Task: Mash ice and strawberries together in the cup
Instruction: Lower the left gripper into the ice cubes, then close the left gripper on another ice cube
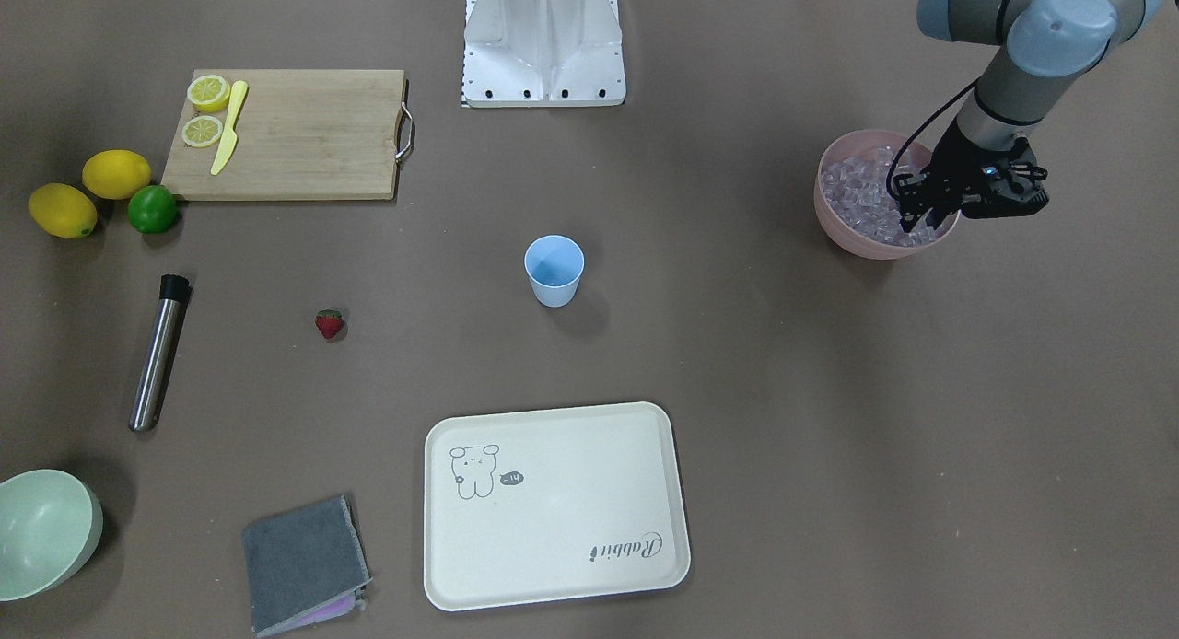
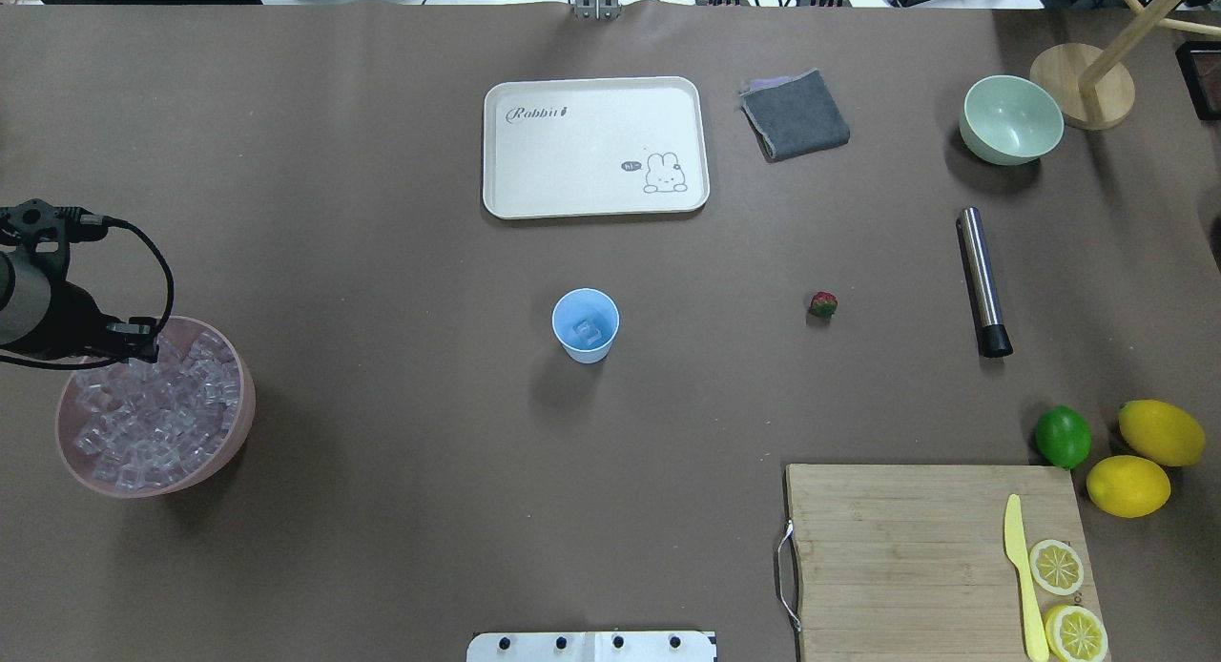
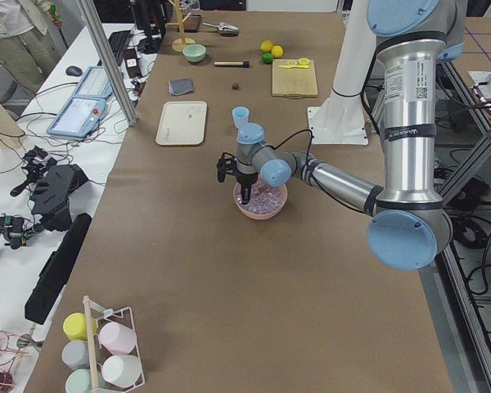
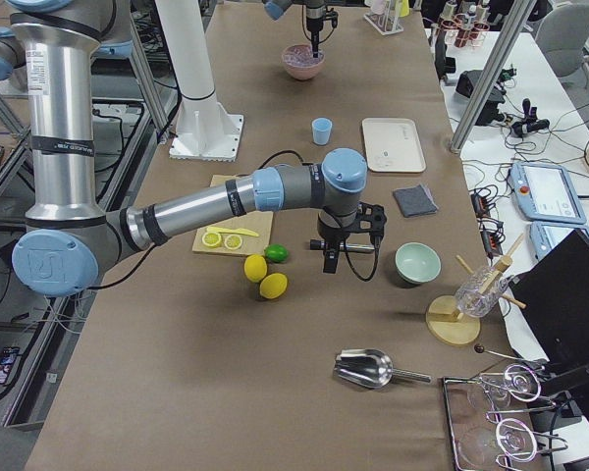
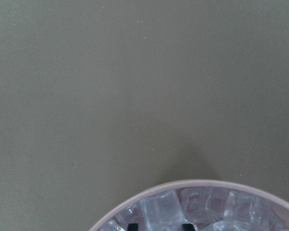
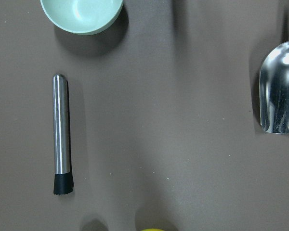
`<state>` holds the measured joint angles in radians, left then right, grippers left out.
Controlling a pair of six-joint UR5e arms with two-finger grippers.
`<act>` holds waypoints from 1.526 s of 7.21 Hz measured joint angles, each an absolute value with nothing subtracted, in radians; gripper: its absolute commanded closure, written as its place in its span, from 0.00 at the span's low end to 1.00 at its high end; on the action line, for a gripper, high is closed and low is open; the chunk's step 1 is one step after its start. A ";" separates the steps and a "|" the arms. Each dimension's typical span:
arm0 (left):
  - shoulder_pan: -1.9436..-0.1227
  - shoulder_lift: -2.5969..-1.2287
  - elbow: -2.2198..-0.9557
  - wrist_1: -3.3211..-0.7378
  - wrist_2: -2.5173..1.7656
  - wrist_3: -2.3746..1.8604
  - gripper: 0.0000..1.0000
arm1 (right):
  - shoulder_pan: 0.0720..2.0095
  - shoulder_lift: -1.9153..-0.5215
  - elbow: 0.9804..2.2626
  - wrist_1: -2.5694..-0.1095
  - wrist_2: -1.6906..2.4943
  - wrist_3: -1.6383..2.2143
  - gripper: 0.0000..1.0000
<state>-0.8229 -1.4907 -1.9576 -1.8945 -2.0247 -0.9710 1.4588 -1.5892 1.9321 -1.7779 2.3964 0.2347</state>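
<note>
Next, I open my left gripper wider, move it toward the pink bowl's rim (image 5: 167,187) and close it around the ice cube, because its fingers touch only the near end of the ice cube (image 5: 162,223).
The light blue cup (image 1: 554,271) stands upright mid-table; the overhead view (image 2: 585,325) shows one clear cube inside it. The ice (image 1: 857,192) fills a pink bowl (image 1: 857,238) at the table's left end. My left gripper (image 1: 921,217) dips into that bowl. In the left wrist view (image 5: 159,225) its fingertips (image 5: 132,225) stand apart on either side of an ice cube (image 5: 159,209), closing. The strawberry (image 1: 329,324) (image 2: 823,304) lies alone on the table, right of the cup. My right gripper (image 4: 331,263) hovers high above the table; I cannot tell its state.
A steel muddler (image 2: 983,280) lies beyond the strawberry and also shows in the right wrist view (image 6: 61,130). Nearby are a pale green bowl (image 2: 1011,118), cream tray (image 2: 596,147), grey cloth (image 2: 795,115), cutting board (image 2: 906,557) with knife and lemon slices, lime (image 2: 1063,436), lemons, and a metal scoop (image 6: 279,91).
</note>
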 measured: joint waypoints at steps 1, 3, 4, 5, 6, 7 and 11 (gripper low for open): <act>-0.826 -1.489 -1.961 -1.894 -2.025 -0.971 0.87 | 1.459 -1.589 1.934 -1.778 2.397 0.235 0.00; -0.830 -1.486 -1.973 -1.894 -2.025 -0.971 0.82 | 1.459 -1.592 1.935 -1.778 2.398 0.235 0.00; -0.833 -1.485 -1.978 -1.894 -2.025 -0.971 0.29 | 1.459 -1.593 1.936 -1.778 2.398 0.235 0.00; -0.834 -1.484 -1.982 -1.894 -2.025 -0.971 0.04 | 1.459 -1.595 1.935 -1.778 2.398 0.235 0.00; -0.834 -1.484 -1.983 -1.894 -2.025 -0.971 0.03 | 1.459 -1.596 1.935 -1.778 2.398 0.235 0.00; -0.834 -1.484 -1.983 -1.894 -2.020 -0.971 0.03 | 1.459 -1.597 1.934 -1.778 2.398 0.235 0.00; -0.828 -1.494 -1.980 -1.891 -1.989 -0.972 0.05 | 1.459 -1.598 1.933 -1.778 2.397 0.235 0.00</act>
